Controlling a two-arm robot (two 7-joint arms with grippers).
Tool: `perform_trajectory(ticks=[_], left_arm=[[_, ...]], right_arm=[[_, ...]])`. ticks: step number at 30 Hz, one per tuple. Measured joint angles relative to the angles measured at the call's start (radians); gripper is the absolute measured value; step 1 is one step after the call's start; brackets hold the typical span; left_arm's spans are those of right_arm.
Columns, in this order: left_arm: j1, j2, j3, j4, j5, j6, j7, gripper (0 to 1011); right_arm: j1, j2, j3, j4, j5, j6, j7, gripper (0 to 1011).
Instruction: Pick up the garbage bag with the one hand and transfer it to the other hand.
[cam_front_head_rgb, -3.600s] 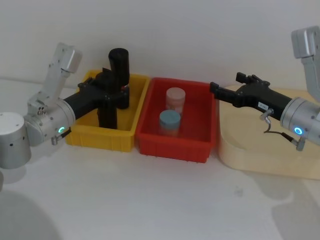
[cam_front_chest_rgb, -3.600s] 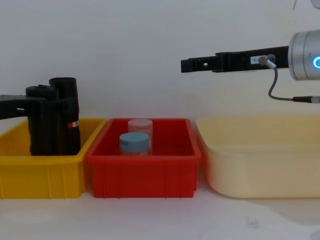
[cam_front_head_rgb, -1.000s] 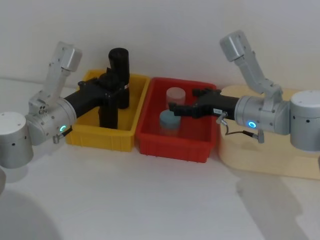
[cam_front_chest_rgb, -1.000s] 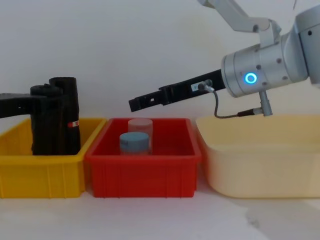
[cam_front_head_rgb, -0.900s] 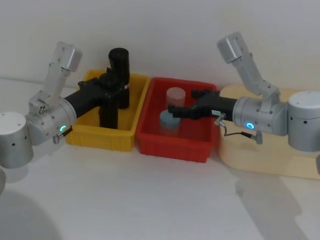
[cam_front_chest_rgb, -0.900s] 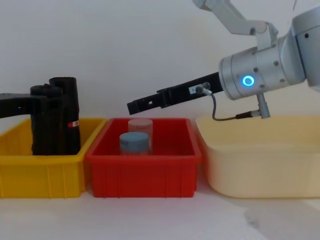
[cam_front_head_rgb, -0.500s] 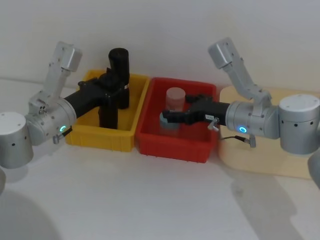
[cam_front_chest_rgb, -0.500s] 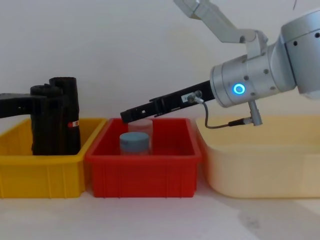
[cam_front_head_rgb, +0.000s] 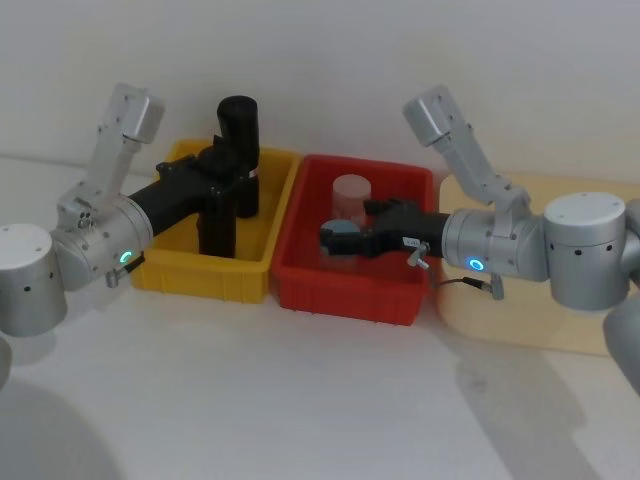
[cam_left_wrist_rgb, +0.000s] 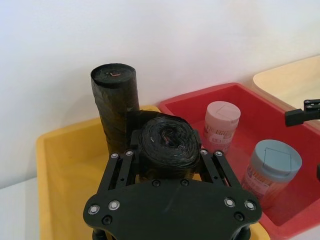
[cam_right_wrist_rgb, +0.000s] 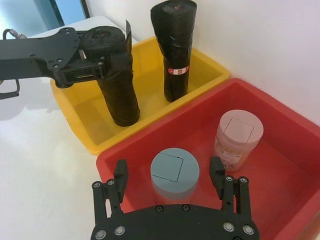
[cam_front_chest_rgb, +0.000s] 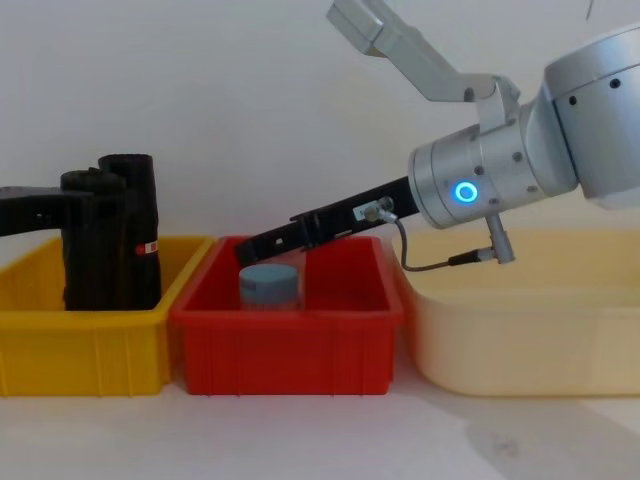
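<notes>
My gripper will bring the blue-lidded jar (cam_right_wrist_rgb: 175, 175) along, still closed, when it lifts by the lid, because the blue lid sits level with its flap flush (cam_right_wrist_rgb: 167, 166).
The garbage bag (cam_front_head_rgb: 217, 228), a stubby matte black roll, stands upright in the yellow bin (cam_front_head_rgb: 200, 278). My left gripper (cam_front_head_rgb: 225, 183), on the green-lamp arm, is shut on its upper part, with one finger (cam_left_wrist_rgb: 128, 153) on each side of the roll (cam_left_wrist_rgb: 167, 147). Just behind it stands a taller black roll (cam_front_head_rgb: 238, 150) with a red-and-white label. My right gripper (cam_front_head_rgb: 332, 238), on the blue-ring arm, hangs open low over the red bin (cam_front_head_rgb: 340, 295). Its fingers (cam_right_wrist_rgb: 120, 172) straddle a blue-lidded jar (cam_right_wrist_rgb: 175, 172) without touching it.
A pink-lidded jar (cam_front_head_rgb: 351, 195) stands in the red bin behind the blue-lidded one. A large beige tub (cam_front_head_rgb: 520, 330) sits to the right of the red bin. The three containers stand side by side against a white wall, with bare white table in front.
My right arm has swung left and down from higher above the red bin to low over it, its open fingers now around the blue-lidded jar. The left arm and the roll have not moved.
</notes>
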Motion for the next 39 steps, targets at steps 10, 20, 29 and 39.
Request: perform_trajectory(ticks=[10, 20, 29, 39], left_arm=[[0.000, 0.000, 0.000, 0.000, 0.000, 0.000, 0.000, 508], [0.000, 0.000, 0.000, 0.000, 0.000, 0.000, 0.000, 508], [0.000, 0.000, 0.000, 0.000, 0.000, 0.000, 0.000, 508], [0.000, 0.000, 0.000, 0.000, 0.000, 0.000, 0.000, 508]], right_arm=[[0.002, -0.010, -0.003, 0.011, -0.014, -0.002, 0.003, 1001], [0.006, -0.013, -0.007, 0.015, -0.030, -0.003, 0.005, 1001], [0.008, -0.016, -0.006, 0.028, -0.041, 0.002, 0.008, 1001], [0.014, -0.027, -0.004, 0.052, -0.049, 0.003, 0.016, 1001]])
